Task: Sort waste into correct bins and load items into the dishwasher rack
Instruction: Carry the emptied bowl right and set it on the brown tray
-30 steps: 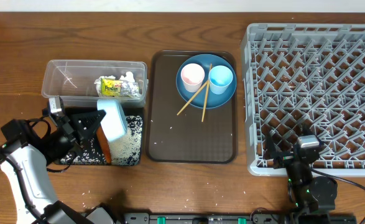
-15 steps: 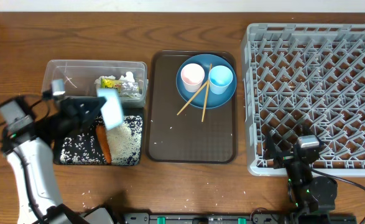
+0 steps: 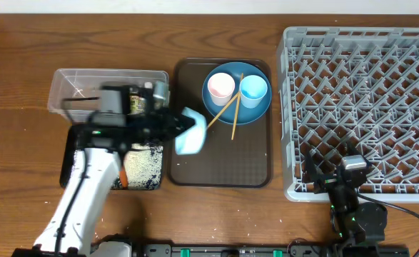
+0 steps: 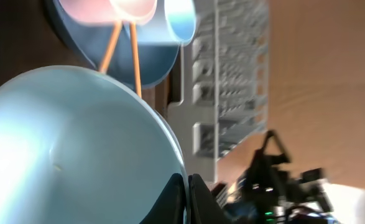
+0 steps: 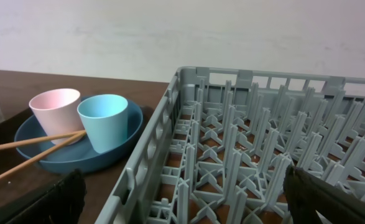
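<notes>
The front of the brown tray (image 3: 213, 161) is open next to the light blue bowl (image 3: 190, 135), so I should keep levelling and lowering the bowl with my left gripper until the bowl's base sits there.
My left gripper (image 3: 178, 128) is shut on the rim of the light-blue bowl (image 3: 192, 133) and holds it over the left part of the brown tray (image 3: 223, 163). In the left wrist view the bowl (image 4: 76, 143) fills the lower left of the frame, with the jaws (image 4: 187, 199) pinched on its edge. The blue plate (image 3: 256, 112) holds the pink cup (image 3: 220, 87), the light-blue cup (image 3: 253, 90) and the chopsticks (image 3: 232, 114). The grey dishwasher rack (image 3: 366, 107) is at the right. My right gripper (image 5: 185, 190) is open and empty at the rack's front edge (image 5: 170, 124).
The clear tub (image 3: 77, 84) at the back left holds the wrapper and tissue, partly hidden by my arm. The black tray (image 3: 143, 168) in front of it holds rice and the carrot (image 3: 123, 175). Rice grains lie scattered on the table.
My left arm has swung right with the bowl, from over the black tray to over the brown tray's left side. The right arm has not moved.
</notes>
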Robot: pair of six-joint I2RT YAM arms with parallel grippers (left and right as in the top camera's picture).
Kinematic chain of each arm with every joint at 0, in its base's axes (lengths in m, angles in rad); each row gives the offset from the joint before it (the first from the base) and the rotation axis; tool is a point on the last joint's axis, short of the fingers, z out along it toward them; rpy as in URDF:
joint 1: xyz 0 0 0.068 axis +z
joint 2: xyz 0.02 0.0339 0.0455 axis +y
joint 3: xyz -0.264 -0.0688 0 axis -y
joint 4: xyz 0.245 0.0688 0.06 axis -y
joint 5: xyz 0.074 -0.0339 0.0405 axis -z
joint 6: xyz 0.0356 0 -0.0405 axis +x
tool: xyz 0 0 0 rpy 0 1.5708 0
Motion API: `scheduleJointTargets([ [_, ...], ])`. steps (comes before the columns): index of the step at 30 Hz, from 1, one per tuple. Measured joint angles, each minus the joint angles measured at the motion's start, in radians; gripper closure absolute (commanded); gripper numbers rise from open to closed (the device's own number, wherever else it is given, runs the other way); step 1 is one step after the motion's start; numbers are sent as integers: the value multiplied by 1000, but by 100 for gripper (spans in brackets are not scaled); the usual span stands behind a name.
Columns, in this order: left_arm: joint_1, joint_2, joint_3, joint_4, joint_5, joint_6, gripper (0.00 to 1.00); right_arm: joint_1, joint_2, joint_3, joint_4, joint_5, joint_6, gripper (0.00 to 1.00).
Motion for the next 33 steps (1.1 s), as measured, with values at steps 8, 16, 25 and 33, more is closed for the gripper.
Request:
scheduleJointTargets([
  [8,-277,0,0,-73,-385,-6,94,0,0,0,0,0,0,1],
  [16,-506,2,0,-82,-708,-6,94,0,0,0,0,0,0,1],
  [25,-610,68,0,-82,-843,-6,94,0,0,0,0,0,0,1],
  [33,-618,142,0,-82,-863,-6,94,0,0,0,0,0,0,1],
])
